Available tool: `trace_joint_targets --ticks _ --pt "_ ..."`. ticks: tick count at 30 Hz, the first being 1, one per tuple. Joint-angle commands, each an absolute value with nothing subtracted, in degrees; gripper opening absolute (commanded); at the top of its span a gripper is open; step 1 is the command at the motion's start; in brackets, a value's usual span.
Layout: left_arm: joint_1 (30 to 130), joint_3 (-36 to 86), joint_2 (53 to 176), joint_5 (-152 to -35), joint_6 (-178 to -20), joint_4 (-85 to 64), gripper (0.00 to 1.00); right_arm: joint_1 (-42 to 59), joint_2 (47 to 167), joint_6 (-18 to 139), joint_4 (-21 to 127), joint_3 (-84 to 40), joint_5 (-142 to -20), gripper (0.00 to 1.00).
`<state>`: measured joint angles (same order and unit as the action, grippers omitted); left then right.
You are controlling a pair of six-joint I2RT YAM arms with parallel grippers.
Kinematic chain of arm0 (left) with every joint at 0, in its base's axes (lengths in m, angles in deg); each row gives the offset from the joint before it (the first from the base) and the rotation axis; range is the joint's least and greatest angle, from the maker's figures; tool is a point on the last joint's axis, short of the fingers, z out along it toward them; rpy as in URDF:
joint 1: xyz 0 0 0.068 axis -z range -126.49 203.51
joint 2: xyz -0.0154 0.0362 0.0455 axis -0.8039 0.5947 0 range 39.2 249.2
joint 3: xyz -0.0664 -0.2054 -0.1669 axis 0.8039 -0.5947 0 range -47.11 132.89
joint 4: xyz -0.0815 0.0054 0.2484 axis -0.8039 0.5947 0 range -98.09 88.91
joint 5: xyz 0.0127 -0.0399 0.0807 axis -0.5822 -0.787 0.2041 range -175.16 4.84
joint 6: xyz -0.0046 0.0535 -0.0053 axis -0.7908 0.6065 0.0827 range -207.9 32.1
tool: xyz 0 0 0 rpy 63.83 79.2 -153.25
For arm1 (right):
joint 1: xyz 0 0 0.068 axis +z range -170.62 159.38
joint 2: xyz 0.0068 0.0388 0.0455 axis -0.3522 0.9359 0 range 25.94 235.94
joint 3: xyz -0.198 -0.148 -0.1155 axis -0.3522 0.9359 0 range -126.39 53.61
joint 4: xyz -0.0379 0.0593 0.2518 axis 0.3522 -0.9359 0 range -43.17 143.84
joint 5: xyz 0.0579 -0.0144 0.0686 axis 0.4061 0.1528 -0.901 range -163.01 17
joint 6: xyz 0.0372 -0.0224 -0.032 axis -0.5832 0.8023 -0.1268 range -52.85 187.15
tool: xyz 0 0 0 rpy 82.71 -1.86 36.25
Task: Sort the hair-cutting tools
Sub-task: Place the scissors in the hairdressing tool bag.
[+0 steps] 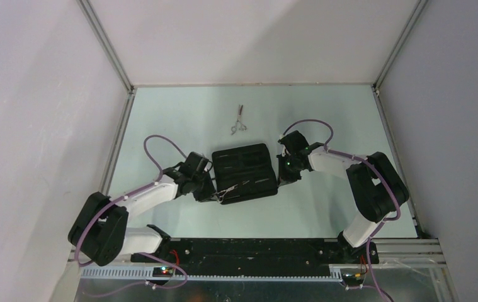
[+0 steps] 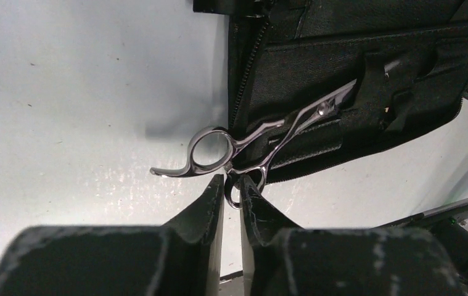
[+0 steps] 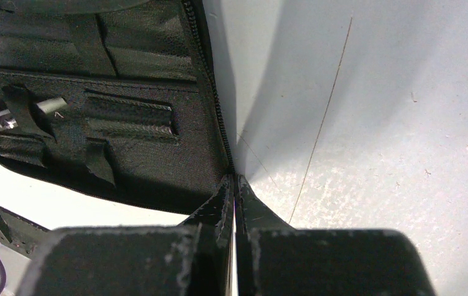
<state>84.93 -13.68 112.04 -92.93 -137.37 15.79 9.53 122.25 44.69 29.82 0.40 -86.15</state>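
The scissors' ring handles (image 2: 210, 149) stick out past the case's edge, so next my left gripper pushes the blades farther in under the strap (image 2: 370, 80) while my right gripper holds the case.
One pair of silver scissors (image 1: 239, 121) lies loose on the table beyond the open black case (image 1: 245, 165). A second pair of scissors (image 2: 268, 129) has its blades tucked under a strap in the case, with the ring handles sticking out at the case's near left edge (image 1: 231, 189). My left gripper (image 2: 232, 182) (image 1: 214, 192) is shut on the lower ring handle. My right gripper (image 3: 234, 179) (image 1: 280, 178) is shut on the case's zipper edge (image 3: 216, 111) at its right side. No comb shows clearly; a slim black textured piece (image 3: 129, 114) sits in a case pocket.
The table is pale green, with walls on the left, right and back. Metal rails (image 1: 123, 119) run along its sides. The black base bar (image 1: 249, 248) lies at the near edge.
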Motion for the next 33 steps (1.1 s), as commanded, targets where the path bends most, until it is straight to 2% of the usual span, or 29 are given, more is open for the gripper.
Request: trace_joint_targets --ticks 1,4,6,13,17,24,33 --pt "84.75 -11.19 111.68 -92.82 -137.69 15.58 0.14 10.27 123.85 44.91 29.77 1.84 -84.94 0.0" --pt "84.85 -9.76 111.99 -93.05 -136.91 16.01 0.03 10.26 123.78 44.91 29.79 1.84 -84.87 0.0" --pt "85.22 -8.07 112.59 -92.23 -135.38 17.43 0.0 10.29 123.84 44.98 29.77 1.83 -84.95 0.0" --pt "88.04 0.45 117.23 -87.22 -126.08 26.59 0.0 10.32 123.85 45.07 29.91 1.85 -85.06 0.0" --pt "88.62 0.24 116.87 -85.39 -123.56 29.73 0.0 10.36 123.92 45.08 29.9 1.84 -85.1 0.0" --pt "88.66 -2.11 117.32 -82.55 -117.15 29.46 0.0 10.41 124.33 45.36 30.31 1.85 -85.37 0.0" --pt "90.19 1.97 120.33 -78.87 -105.29 27.22 0.0 10.71 124.24 45.9 30.46 1.76 -85.21 0.0"
